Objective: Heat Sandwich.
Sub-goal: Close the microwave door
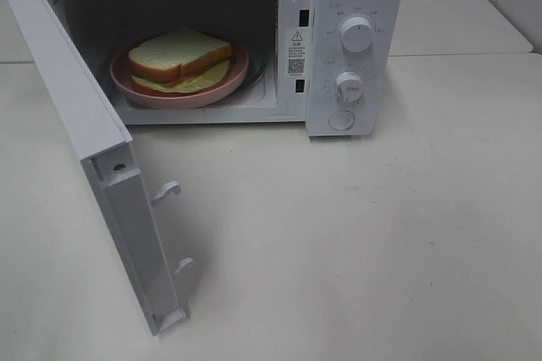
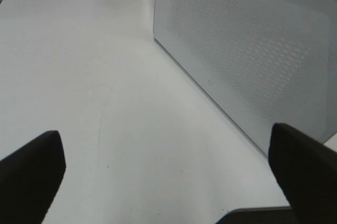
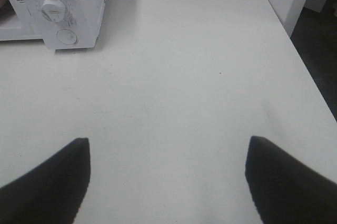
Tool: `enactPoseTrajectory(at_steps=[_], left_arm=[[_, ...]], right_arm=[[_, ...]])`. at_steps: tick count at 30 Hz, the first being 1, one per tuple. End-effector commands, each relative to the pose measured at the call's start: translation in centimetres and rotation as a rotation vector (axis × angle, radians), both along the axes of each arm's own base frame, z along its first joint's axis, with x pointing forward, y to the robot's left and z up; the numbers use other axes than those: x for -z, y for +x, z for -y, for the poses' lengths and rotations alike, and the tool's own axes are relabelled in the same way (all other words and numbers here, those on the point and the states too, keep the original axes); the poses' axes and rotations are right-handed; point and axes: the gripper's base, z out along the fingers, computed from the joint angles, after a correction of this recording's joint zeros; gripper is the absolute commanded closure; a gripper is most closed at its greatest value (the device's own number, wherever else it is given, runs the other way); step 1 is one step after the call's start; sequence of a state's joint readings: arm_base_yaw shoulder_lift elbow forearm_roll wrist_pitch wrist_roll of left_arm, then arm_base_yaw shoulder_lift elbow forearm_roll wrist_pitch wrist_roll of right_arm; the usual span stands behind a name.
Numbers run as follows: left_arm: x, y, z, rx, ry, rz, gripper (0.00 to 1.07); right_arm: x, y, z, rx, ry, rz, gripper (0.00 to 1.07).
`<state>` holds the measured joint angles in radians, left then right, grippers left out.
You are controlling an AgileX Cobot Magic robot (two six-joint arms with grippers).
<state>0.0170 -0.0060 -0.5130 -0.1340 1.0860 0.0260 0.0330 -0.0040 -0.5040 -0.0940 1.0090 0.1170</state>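
I expect the door [image 1: 134,230] to swing shut flush when I push the door's outer side, because the pink plate [image 1: 182,100] is all the way behind the microwave's front rim.
The sandwich [image 1: 179,58], white bread with a tan crust and yellow filling, lies on a round pink plate [image 1: 222,86] inside the white microwave [image 1: 356,5]. The microwave's door [image 1: 93,141] stands swung wide open toward the front left. Neither arm shows in the exterior high view. In the left wrist view my left gripper [image 2: 167,169] is open over bare table, with the door's outer face [image 2: 247,50] just beyond it. My right gripper [image 3: 167,174] is open above the table, well away from the microwave's control panel [image 3: 60,19].
Two knobs [image 1: 356,33] [image 1: 348,85] and a round button [image 1: 341,119] sit on the panel to the right of the cavity. The white table [image 1: 356,242] spreads in front. Its right edge [image 3: 310,77] drops off to dark floor.
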Motion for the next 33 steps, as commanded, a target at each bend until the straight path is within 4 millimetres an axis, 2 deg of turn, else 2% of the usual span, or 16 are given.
enactPoseTrajectory(at_steps=[1,33], left_arm=[[-0.13,-0.13,0.04,0.0,-0.004,0.026,0.09],[-0.15,0.01,0.07,0.003,-0.008,0.017,0.09]], right_arm=[[-0.02,-0.33,-0.03,0.008,0.009,0.038,0.31],[-0.02,-0.33,-0.03,0.009,0.012,0.038,0.31]])
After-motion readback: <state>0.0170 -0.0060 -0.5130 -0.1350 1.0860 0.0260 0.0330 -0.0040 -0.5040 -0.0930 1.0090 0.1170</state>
